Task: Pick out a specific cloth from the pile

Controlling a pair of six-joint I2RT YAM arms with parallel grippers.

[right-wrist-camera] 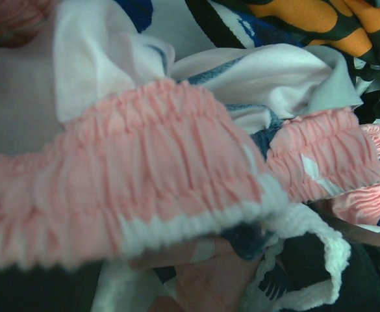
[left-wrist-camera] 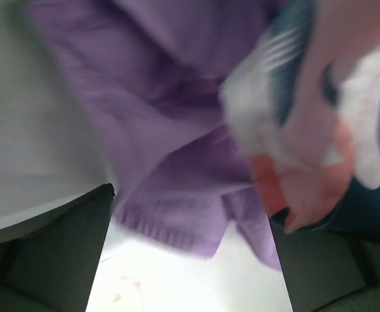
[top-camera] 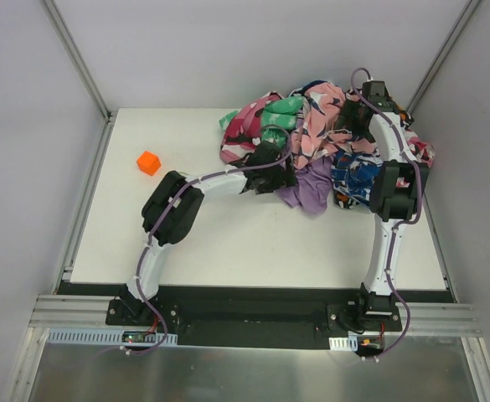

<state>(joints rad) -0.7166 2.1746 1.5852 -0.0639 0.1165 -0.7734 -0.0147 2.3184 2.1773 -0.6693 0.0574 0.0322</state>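
A far bigger piece should come out when the robot pulls, because the lavender-purple cloth's bunched folds (top-camera: 313, 189) run under the pink printed cloth (top-camera: 313, 160).
The lavender-purple cloth (top-camera: 312, 189) lies at the near edge of the pile (top-camera: 328, 126), partly under pink printed cloths. My left gripper (top-camera: 275, 170) is at the cloth's left side. In the left wrist view the gripper (left-wrist-camera: 190, 260) is open, and its dark fingers (left-wrist-camera: 60, 253) stand wide apart on either side of the purple cloth's ribbed hem (left-wrist-camera: 177, 224), just above the white table. My right gripper (top-camera: 355, 115) is down in the pile's far right part. In the right wrist view its fingers are hidden under a pink ruffled cloth (right-wrist-camera: 144, 175).
An orange cube (top-camera: 148, 162) sits on the white table (top-camera: 228, 251) at the left. A green spotted cloth (top-camera: 280, 117) and a blue-and-orange patterned cloth (top-camera: 355, 172) lie in the pile. Grey walls close in the table at the back and both sides.
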